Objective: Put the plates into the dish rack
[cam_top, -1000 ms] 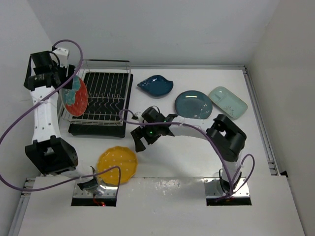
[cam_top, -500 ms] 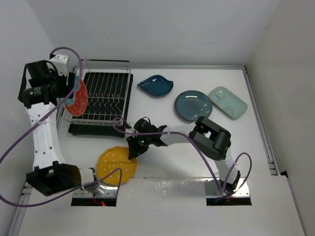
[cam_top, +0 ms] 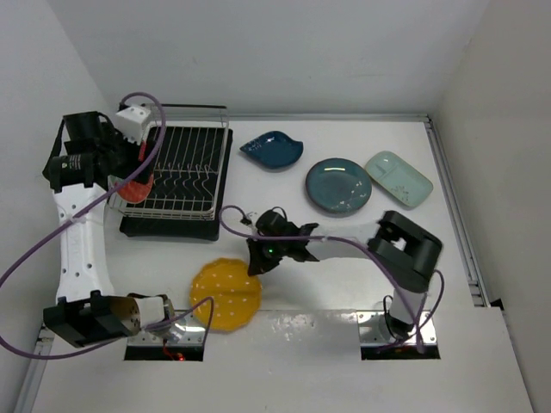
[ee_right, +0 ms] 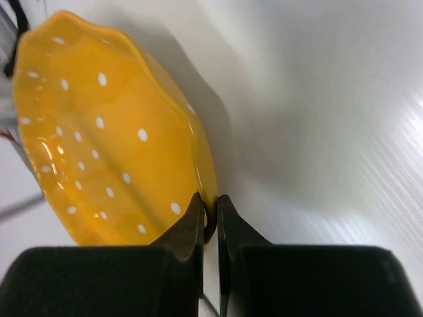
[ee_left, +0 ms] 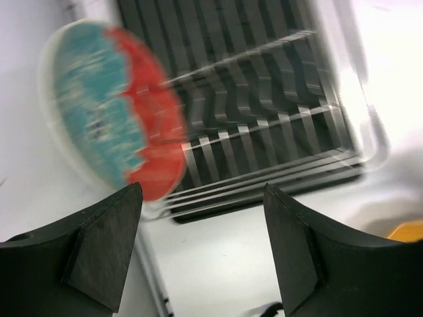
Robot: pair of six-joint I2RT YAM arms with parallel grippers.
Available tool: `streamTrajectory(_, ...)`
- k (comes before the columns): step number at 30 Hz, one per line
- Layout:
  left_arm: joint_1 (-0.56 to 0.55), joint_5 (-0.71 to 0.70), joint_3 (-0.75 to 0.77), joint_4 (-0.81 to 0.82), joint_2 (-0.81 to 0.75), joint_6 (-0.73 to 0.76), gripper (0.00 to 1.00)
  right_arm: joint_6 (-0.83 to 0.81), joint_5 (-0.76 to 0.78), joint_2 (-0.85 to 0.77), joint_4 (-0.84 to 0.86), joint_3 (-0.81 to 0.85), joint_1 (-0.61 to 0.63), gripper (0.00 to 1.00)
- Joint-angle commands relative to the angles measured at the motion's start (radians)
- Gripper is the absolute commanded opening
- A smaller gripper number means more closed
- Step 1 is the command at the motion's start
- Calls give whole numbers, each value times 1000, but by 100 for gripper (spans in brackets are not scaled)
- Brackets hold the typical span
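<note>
The yellow plate's rim is in my right gripper, away from the dish rack, so my left gripper should grab the plate's free rim before loading the plate.
The red plate with its teal flower stands on edge at the left end of the dish rack, blurred in the left wrist view. My left gripper is open and apart from it, with nothing between its fingers. From above, the left gripper hangs over the rack's left side and hides most of the red plate. My right gripper is shut on the rim of the yellow dotted plate. That yellow plate lies near the front edge, with the right gripper at its right rim.
Three plates lie on the table right of the rack: a dark blue leaf-shaped one, a teal round one and a pale mint one. A purple cable loops over the table near the right wrist. Walls stand close on both sides.
My right gripper came down to the yellow plate and shut on its rim; the plate slid a little to the right. The left arm swung right, over the rack's left side.
</note>
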Motion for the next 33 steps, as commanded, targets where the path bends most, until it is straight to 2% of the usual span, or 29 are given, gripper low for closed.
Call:
streamTrajectory(1, -48, 223, 7, -92, -24, 91, 78, -138, 60, -255, -7, -86, -9, 0)
streamTrajectory(2, -77, 298, 7, -129, -24, 133, 78, -189, 52, -326, -15, -102, -22, 0)
streamTrajectory(4, -119, 337, 7, -138, -12, 142, 78, -225, 49, -419, -62, -126, -39, 0)
streamTrajectory(5, -143, 351, 7, -147, 0, 142, 78, -263, 49, -466, -143, -122, -60, 0)
streamTrajectory(7, -220, 386, 7, -147, 26, 142, 78, -329, 63, -535, -203, -73, -72, 0)
streamTrajectory(8, -244, 400, 16, -147, 37, 124, 78, -364, 78, -545, -264, -57, -80, 0)
streamTrajectory(13, -409, 509, 16, -135, 101, 104, 78, -477, 121, -546, -348, 105, -109, 0)
streamTrajectory(18, -539, 499, -25, -89, 179, 82, 79, -488, 138, -523, -317, 186, -167, 0)
streamTrajectory(25, -599, 517, -34, -60, 247, 73, 79, -478, 144, -507, -223, 222, -233, 0)
streamTrajectory(28, -610, 517, -34, -51, 276, 73, 72, -472, 143, -497, -194, 240, -258, 0)
streamTrajectory(33, -610, 475, -25, -51, 313, 73, 43, -451, 101, -502, -138, 234, -302, 0)
